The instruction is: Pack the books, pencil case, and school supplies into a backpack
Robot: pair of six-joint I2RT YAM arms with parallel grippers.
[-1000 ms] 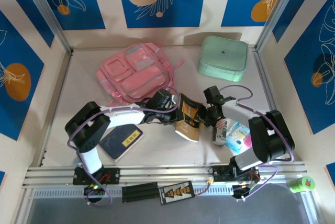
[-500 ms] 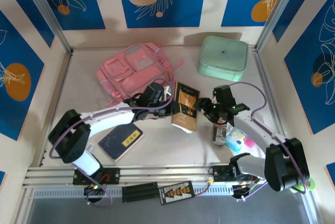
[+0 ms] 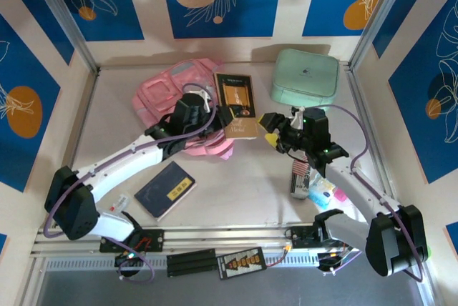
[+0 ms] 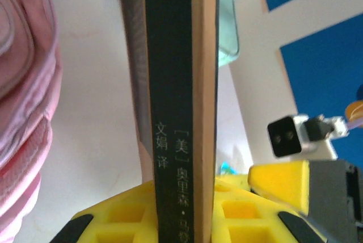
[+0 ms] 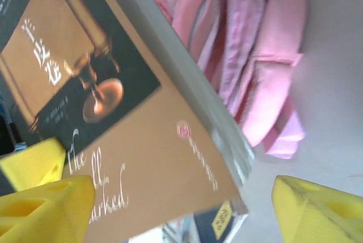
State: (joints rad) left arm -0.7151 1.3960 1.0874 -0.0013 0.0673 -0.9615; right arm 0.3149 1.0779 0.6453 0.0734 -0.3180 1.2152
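My left gripper is on the book's spine [image 4: 173,84] and the book's tan corner is free. My right gripper keeps moving toward that corner [image 3: 250,131] and closes on it.
My left gripper [image 3: 220,116] is shut on the dark brown and tan book [image 3: 236,104] and holds it raised, just right of the light-pink backpack [image 3: 166,91]. In the left wrist view the book's spine [image 4: 181,101] stands upright between my yellow jaws, with the left gripper [image 4: 184,223] clamped on it and the backpack [image 4: 22,95] at the left. My right gripper [image 3: 273,129] is open just right of the book. Its wrist view shows the book's cover [image 5: 113,118] close ahead of the right gripper [image 5: 181,212], with the backpack [image 5: 249,55] beyond. A navy book [image 3: 166,189] lies flat at the front left.
A mint-green rounded box [image 3: 305,79] stands at the back right. Several small school supplies [image 3: 316,186] lie by the right arm. The right gripper's yellow finger [image 4: 281,177] shows near the book in the left wrist view. Walls close the table in on three sides.
My left arm has carried the book up and back from mid-table to beside the backpack. My right gripper has opened, come off the book and followed it.
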